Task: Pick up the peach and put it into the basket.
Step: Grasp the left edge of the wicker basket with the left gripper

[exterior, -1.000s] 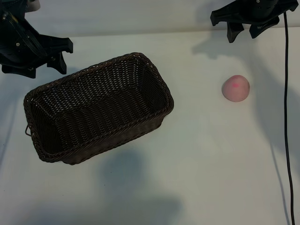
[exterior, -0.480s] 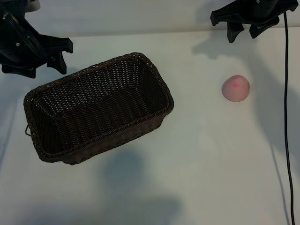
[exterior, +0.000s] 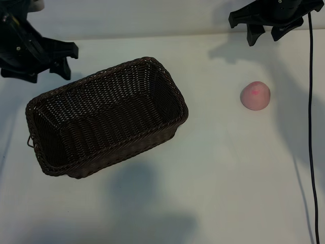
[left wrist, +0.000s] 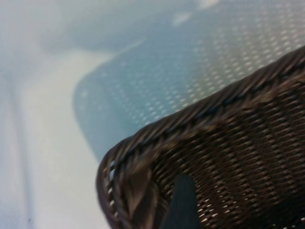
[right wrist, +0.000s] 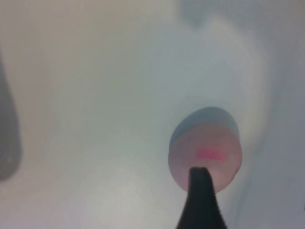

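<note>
The basket's wire-loop end (exterior: 33, 140) is clear and close to my open left gripper. So I go on moving toward its rim (exterior: 31, 122) until my fingers are on both sides of it, before I close them.
The pale-pink peach (exterior: 255, 95) with its red spot lies on the white table at the right, apart from everything else. The dark-brown wicker basket (exterior: 105, 116) stands empty at the centre left, turned at an angle. My right gripper (exterior: 265, 36) hovers open at the back right, above and behind the peach. In the right wrist view the peach (right wrist: 206, 145) lies beyond one dark fingertip (right wrist: 200, 200). My left gripper (exterior: 43, 75) hangs open over the table behind the basket's far left corner. The left wrist view shows the braided basket rim (left wrist: 190, 126) and one fingertip (left wrist: 183, 205).
A black cable (exterior: 310, 117) hangs down along the right edge, just right of the peach. A small wire loop (exterior: 30, 141) sticks out of the basket's left end. White tabletop (exterior: 223, 178) spreads between basket and peach and toward the front.
</note>
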Controlling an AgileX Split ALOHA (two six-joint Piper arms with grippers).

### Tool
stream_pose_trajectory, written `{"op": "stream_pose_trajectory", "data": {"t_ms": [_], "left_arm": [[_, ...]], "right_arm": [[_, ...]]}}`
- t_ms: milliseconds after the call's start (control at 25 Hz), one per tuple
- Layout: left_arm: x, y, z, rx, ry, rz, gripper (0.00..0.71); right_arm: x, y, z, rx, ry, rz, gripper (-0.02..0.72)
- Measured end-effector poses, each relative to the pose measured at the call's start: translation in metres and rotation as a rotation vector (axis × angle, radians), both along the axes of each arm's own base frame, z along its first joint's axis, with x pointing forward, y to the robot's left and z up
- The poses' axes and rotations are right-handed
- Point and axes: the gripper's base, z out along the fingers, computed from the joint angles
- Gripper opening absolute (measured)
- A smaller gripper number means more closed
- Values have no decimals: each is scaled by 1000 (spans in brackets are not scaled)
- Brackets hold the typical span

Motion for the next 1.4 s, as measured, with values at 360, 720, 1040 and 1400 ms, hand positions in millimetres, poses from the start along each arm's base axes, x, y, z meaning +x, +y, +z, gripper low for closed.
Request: {"op": "stream_pose_trajectory", "data": {"t_ms": [360,720,1040,1400], "left_arm": [[-60,15,-17,6,40,162,590],[-92,22,-56,-20,49,276,590],[-77,19,-95,-42,61,322,590],[-70,18,-123,-34,126,349,532]], "right_arm": [[0,0,0,0,0,0,505],[0,-1,0,-10,-3,1,505],[0,-1,0,-13,-3,1,505],[0,-1,0,-16,-3,4,505]]}}
